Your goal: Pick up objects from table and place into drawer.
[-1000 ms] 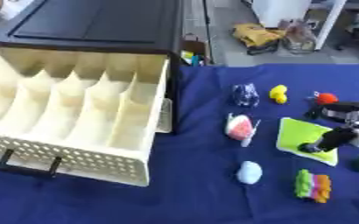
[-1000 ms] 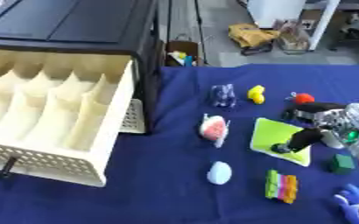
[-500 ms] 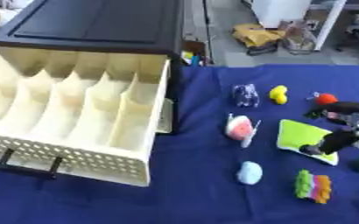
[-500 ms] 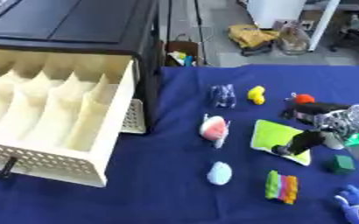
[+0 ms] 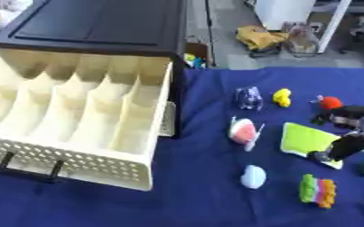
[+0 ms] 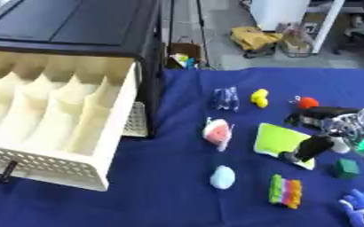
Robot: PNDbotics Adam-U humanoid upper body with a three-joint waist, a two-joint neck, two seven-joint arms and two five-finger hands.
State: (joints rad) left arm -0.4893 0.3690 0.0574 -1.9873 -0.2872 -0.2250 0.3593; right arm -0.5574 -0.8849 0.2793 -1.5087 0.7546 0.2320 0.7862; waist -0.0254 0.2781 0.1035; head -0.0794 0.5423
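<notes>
My gripper will make the wide, thin lime green card bow between thumb and fingers when it squeezes and lifts the card, because they straddle it.
The cream drawer point(image 5: 69, 156) stands pulled out of the black cabinet point(image 5: 100, 26) at the left, its compartments bare. On the blue cloth lie a purple-blue toy point(image 5: 250, 97), a yellow duck point(image 5: 282, 96), a red ball point(image 5: 330, 102), a pink and white piece point(image 5: 243, 131), a lime green flat card point(image 5: 306, 138), a pale blue oval point(image 5: 253, 176) and a striped colourful block point(image 5: 318, 190). My right hand point(image 6: 346, 125) comes in from the right, open, straddling the card's right edge. Its thumb point(image 6: 309, 148) rests on the card's near right corner and its fingers point(image 6: 318, 116) lie above the far corner.
A green cube point(image 6: 345, 168) and a blue plush toy point(image 6: 362, 213) lie near the right edge. A perforated flap point(image 5: 167, 119) hangs at the drawer's right side. Behind the table are a floor, a yellow bundle point(image 5: 256, 37) and white furniture.
The thumb has slid slightly to the right and nearer along the green card. The other objects and the drawer stay where they were.
</notes>
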